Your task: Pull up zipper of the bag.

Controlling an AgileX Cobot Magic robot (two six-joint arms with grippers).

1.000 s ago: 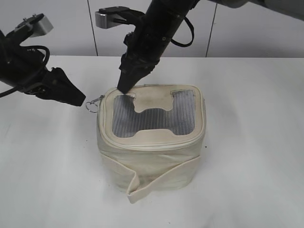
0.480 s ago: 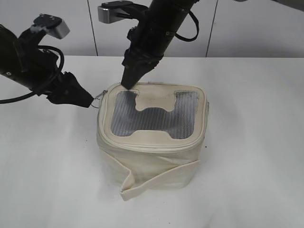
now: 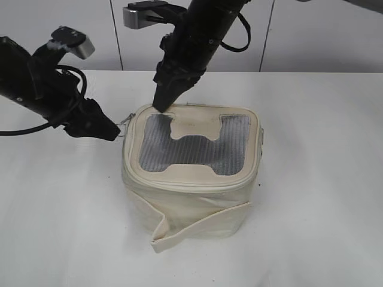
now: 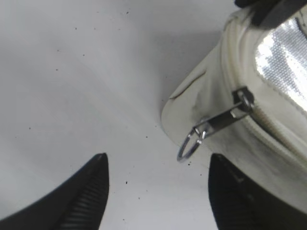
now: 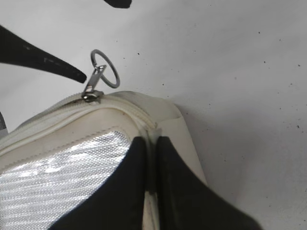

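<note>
The zipper track curves along the lid's rim, so the ring pull should slide around to the middle of the bag's front when I pull.
The cream-white bag stands mid-table, with its mesh lid up. The zipper runs round the lid rim. One silver slider with a ring pull sticks out at the lid's rear left corner. My left gripper is open just left of that ring. In the left wrist view the ring hangs just ahead of the open jaws, nearer the right finger and untouched. My right gripper is shut on the lid's rear rim; in the right wrist view the fingers pinch the zipper track, with the slider close by.
A loose strap flap hangs off the bag's front side. The white table extends all round the bag. A pale panelled wall stands behind the table's far edge.
My left gripper has moved right, up to the ring pull at the bag's corner. The bag has shifted slightly. My right gripper stays on the lid's rear left rim.
</note>
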